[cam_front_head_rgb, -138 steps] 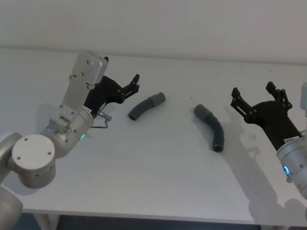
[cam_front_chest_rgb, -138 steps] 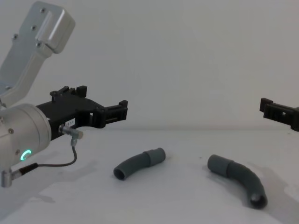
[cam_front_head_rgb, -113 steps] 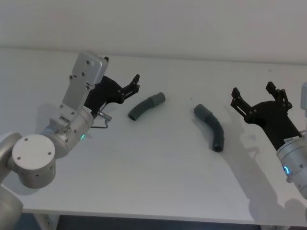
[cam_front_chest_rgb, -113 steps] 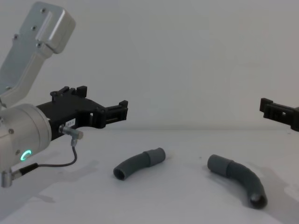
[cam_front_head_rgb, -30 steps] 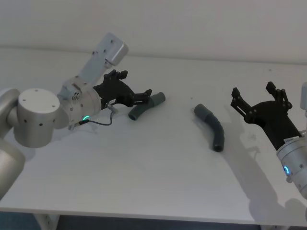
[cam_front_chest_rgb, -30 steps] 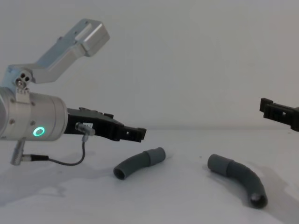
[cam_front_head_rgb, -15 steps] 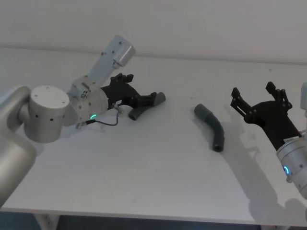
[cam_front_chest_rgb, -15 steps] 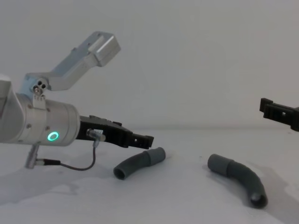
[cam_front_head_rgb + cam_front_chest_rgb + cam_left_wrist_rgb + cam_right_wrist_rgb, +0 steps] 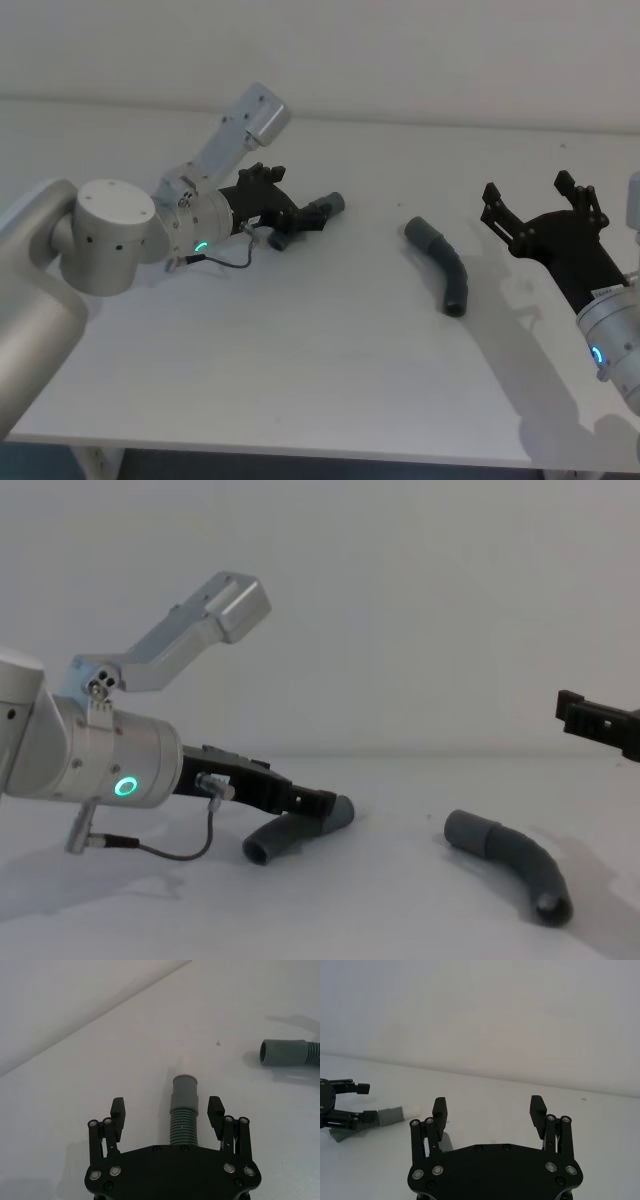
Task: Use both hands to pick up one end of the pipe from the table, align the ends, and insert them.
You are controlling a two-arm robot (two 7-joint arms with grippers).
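A faint pale patch reaches past the collared end. I should expect the slimmer grey pipe piece (image 9: pixel 184 1111) to have a white tip when I lift it.
Two curved dark-grey pieces of the pipe lie on the white table (image 9: pixel 300 380). My left gripper (image 9: pixel 313 217) is open and low over the left piece (image 9: pixel 333 203), its fingers straddling the ribbed neck. In the left wrist view that piece (image 9: pixel 184 1095) runs between the fingers (image 9: pixel 118 1110), its collared end pointing away. From the chest, the left gripper (image 9: pixel 318 802) covers the middle of this piece (image 9: pixel 270 842). The right piece (image 9: pixel 445 268) lies free. My right gripper (image 9: pixel 540 205) hovers open to its right, apart from it.
The collared end of the right piece (image 9: pixel 282 1052) shows at the edge of the left wrist view. A thin cable (image 9: pixel 225 262) loops under the left wrist. Bare table lies between the two pieces and along the front.
My left arm has swung right and dropped toward the table, bringing its open fingers around the left pipe piece. The right arm and both pipe pieces have stayed put.
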